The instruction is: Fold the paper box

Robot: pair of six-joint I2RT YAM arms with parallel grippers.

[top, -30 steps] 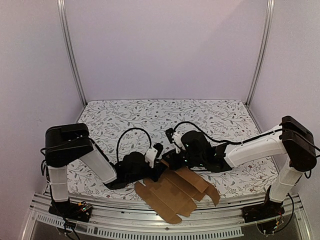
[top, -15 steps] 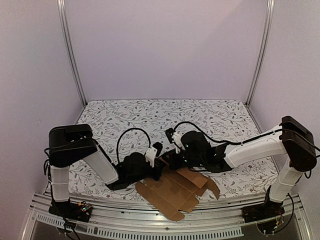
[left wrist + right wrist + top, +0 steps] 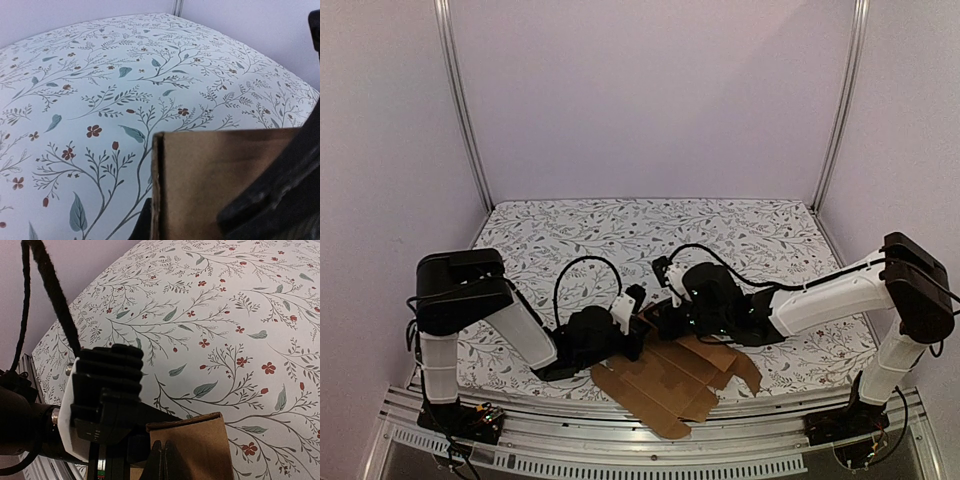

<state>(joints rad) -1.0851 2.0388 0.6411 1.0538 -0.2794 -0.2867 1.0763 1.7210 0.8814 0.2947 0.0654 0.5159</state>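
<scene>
The paper box is lying at a slant with its corner over the bar (image 3: 672, 431), so the robot's right gripper should move back off the box's flap (image 3: 655, 382) and the left gripper should turn the box square.
The paper box (image 3: 665, 385) is a flat brown die-cut cardboard sheet at the table's near edge, with its front corner over the rail. Its far-left flap stands raised. My left gripper (image 3: 634, 335) is shut on that flap (image 3: 215, 175), with one finger in front (image 3: 272, 200) and one behind. My right gripper (image 3: 656, 318) is shut, its fingertips (image 3: 162, 460) together against the face of the raised flap (image 3: 200, 445). I see nothing between them. The left arm's black ribbed wrist (image 3: 107, 385) is close beside it.
The floral tablecloth (image 3: 620, 230) covers the table up to the back and side walls. A metal rail (image 3: 620, 455) runs along the near edge. Black cables (image 3: 582, 265) loop above both wrists.
The cardboard sheet has shifted slightly, and its right end has drawn back a little from the near edge. Both grippers stay at the far-left flap.
</scene>
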